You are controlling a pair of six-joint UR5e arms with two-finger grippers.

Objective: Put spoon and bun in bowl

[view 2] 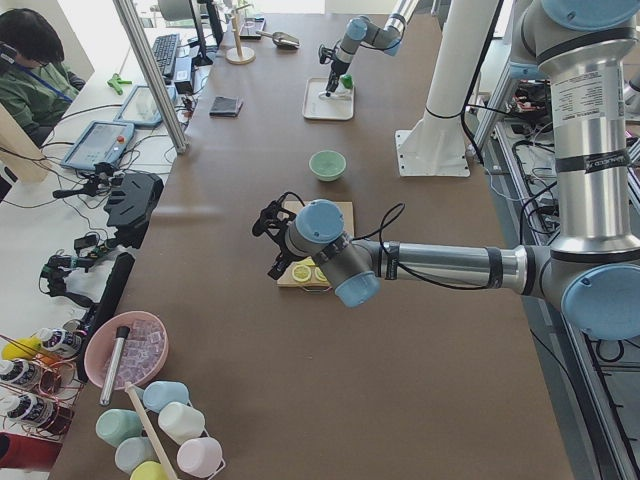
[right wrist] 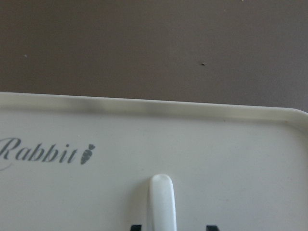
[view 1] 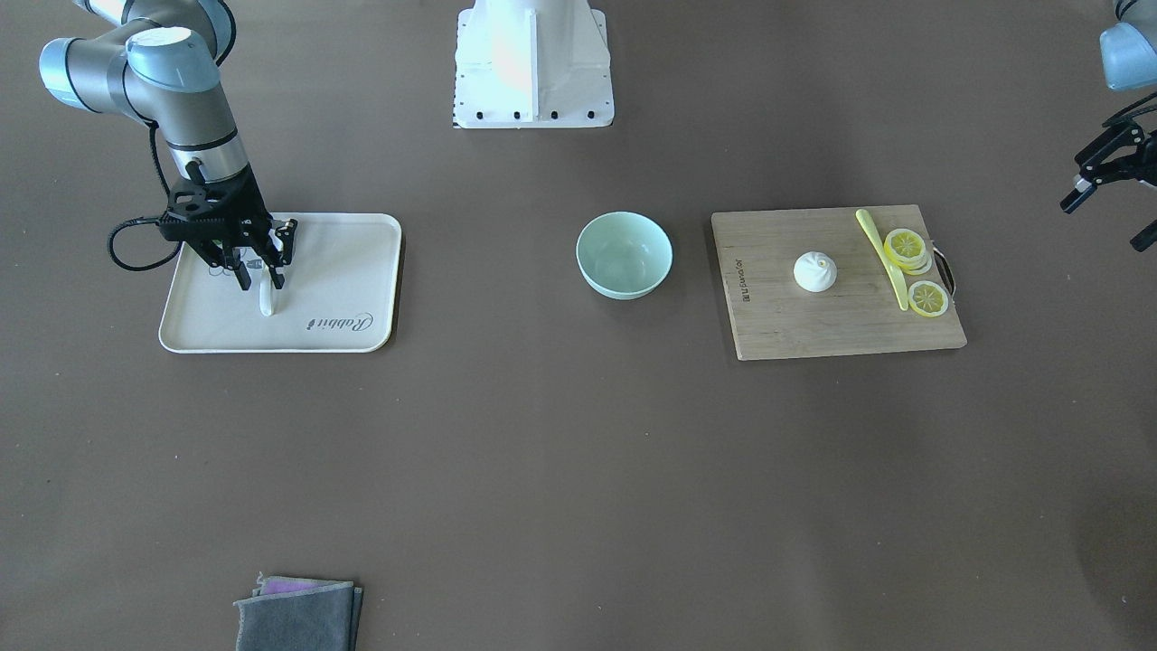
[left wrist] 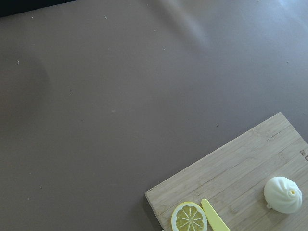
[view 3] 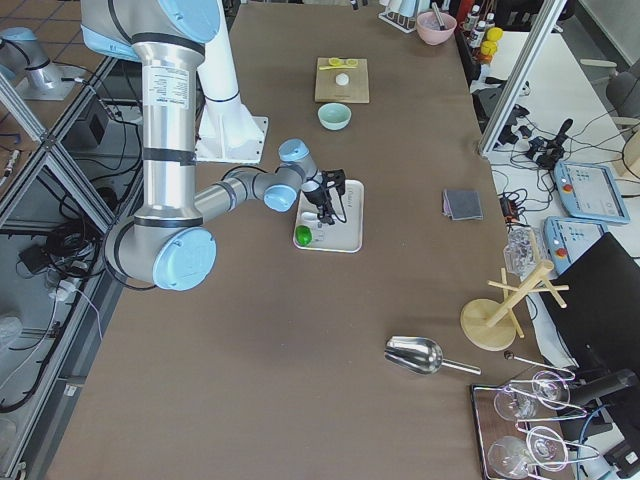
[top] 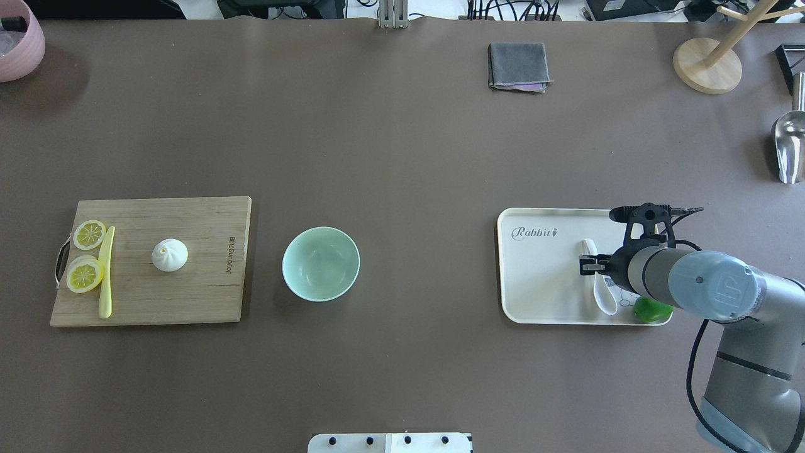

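The white spoon point(view 1: 267, 295) will lean with its handle sticking out over the bowl's rim when the robot lowers it in, because the mint-green bowl has sloping sides point(view 1: 625, 278).
The white spoon point(view 1: 266, 303) lies on a white tray point(view 1: 343, 271), also seen from overhead point(top: 602, 296). My right gripper point(view 1: 260, 282) is down over the spoon, open, one finger on each side of its handle point(right wrist: 161, 202). The white bun point(view 1: 814, 271) sits on a wooden cutting board point(view 1: 813, 330); it also shows in the overhead view point(top: 169, 255) and the left wrist view point(left wrist: 283, 194). The mint-green bowl point(view 1: 624, 255) stands empty between tray and board. My left gripper point(view 1: 1105, 224) hangs open and empty, raised beyond the board's outer end.
A yellow-green knife point(view 1: 881, 258) and lemon slices point(view 1: 907, 246) lie on the board beside the bun. A green object point(top: 651, 309) sits at the tray's near corner. A folded grey cloth point(top: 517, 66) lies at the far side. A metal scoop point(top: 789, 145) and wooden stand point(top: 707, 66) are far right.
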